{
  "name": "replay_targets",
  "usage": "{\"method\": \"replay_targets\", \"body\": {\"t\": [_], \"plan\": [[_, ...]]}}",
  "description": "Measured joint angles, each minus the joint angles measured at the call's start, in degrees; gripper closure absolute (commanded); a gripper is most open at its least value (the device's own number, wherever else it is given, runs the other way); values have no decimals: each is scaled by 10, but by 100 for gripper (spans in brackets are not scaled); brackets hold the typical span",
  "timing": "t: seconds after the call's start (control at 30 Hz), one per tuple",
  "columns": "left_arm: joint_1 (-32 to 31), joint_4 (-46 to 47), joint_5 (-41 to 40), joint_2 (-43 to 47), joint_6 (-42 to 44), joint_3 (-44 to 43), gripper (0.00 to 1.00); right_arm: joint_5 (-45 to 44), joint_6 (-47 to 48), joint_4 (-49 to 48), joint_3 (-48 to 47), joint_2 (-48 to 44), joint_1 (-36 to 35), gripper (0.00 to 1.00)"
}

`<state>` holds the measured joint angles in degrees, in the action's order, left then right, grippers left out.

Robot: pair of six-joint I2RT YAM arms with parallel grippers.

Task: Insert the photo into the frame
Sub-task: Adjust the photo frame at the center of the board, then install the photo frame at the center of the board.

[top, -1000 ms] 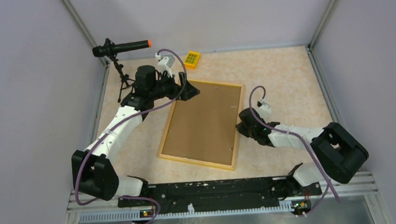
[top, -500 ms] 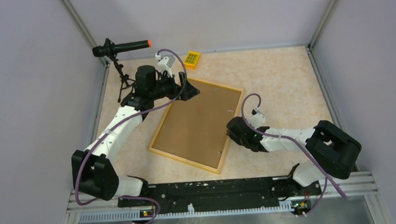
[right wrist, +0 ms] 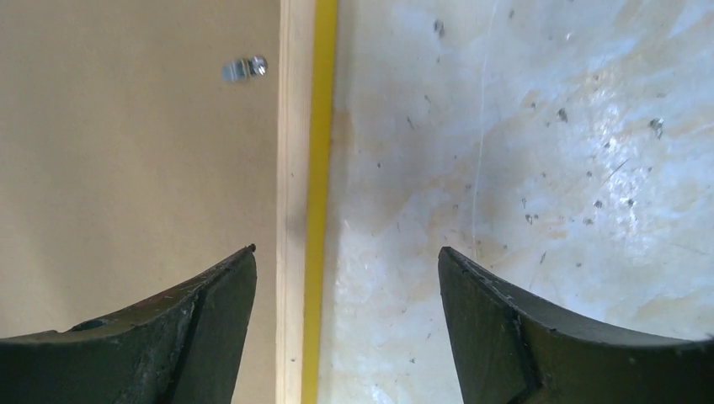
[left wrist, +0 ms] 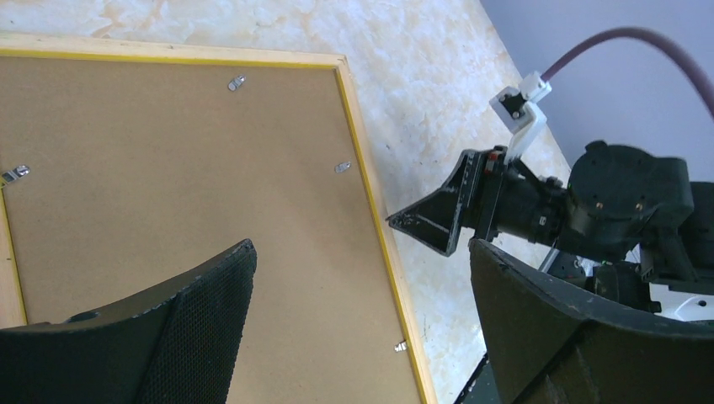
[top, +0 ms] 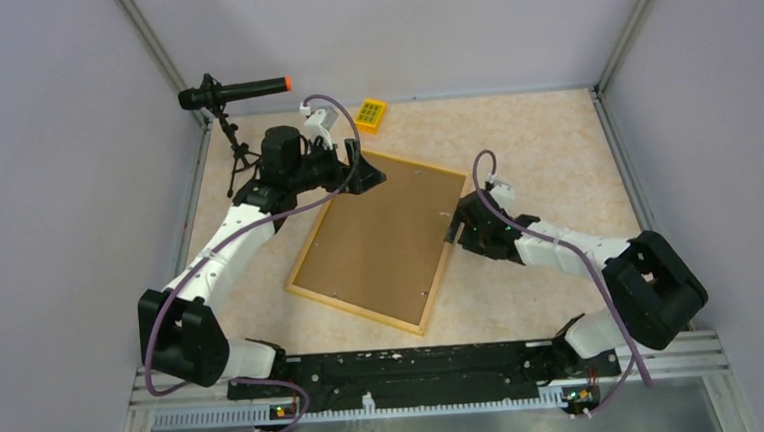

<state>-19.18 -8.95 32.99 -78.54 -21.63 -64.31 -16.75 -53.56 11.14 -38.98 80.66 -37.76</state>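
Note:
The metal tab [right wrist: 246, 68] beside the rail is pointing over the board, so my right gripper needs to reach around the tab's loose end [right wrist: 231, 71] and turn it over to the rail.
The frame [top: 356, 310], thin light wood rails, lies back up and askew on the table, with a brown backing board [top: 375, 241] filling it. The photo is hidden. My left gripper [top: 367, 174] hovers open over the frame's far left corner; in its wrist view the left gripper [left wrist: 360, 246] spans the board [left wrist: 168, 168] and a rail [left wrist: 362, 151]. My right gripper [top: 451, 230] is open at the frame's right rail. From the right wrist, the right gripper [right wrist: 347, 250] straddles that rail [right wrist: 299, 126], one finger over the board [right wrist: 126, 151], the other over the table.
A small yellow block [top: 371, 114] lies at the back of the table. A black tripod with an orange-tipped tube [top: 235, 90] stands at the back left. Grey walls enclose the table on three sides. Small metal tabs [right wrist: 244, 67] line the board's edge.
The frame's near end has swung to the left. My right gripper has gone from shut to open and risen a little at the right rail. The left arm has stayed still.

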Motion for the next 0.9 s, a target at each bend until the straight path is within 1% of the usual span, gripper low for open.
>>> {"method": "replay_targets", "body": {"t": [0.1, 0.17, 0.27, 0.37, 0.5, 0.67, 0.9], "plan": [[0, 0, 0, 0, -1, 1, 1, -1, -7, 37, -42, 12, 14, 28], [0, 0, 1, 0, -2, 1, 1, -11, -31, 61, -76, 28, 14, 30], [1, 0, 5, 0, -5, 1, 1, -38, -89, 121, -144, 66, 15, 32], [2, 0, 5, 0, -6, 1, 1, -64, -152, 190, -228, 123, 17, 33], [4, 2, 6, 0, -8, 2, 1, -76, -209, 250, -302, 187, 22, 33], [5, 4, 7, 0, -8, 2, 1, -85, -247, 294, -330, 237, 28, 33], [7, 5, 9, 0, -10, 3, 1, -89, -256, 304, -332, 253, 32, 32]]}}
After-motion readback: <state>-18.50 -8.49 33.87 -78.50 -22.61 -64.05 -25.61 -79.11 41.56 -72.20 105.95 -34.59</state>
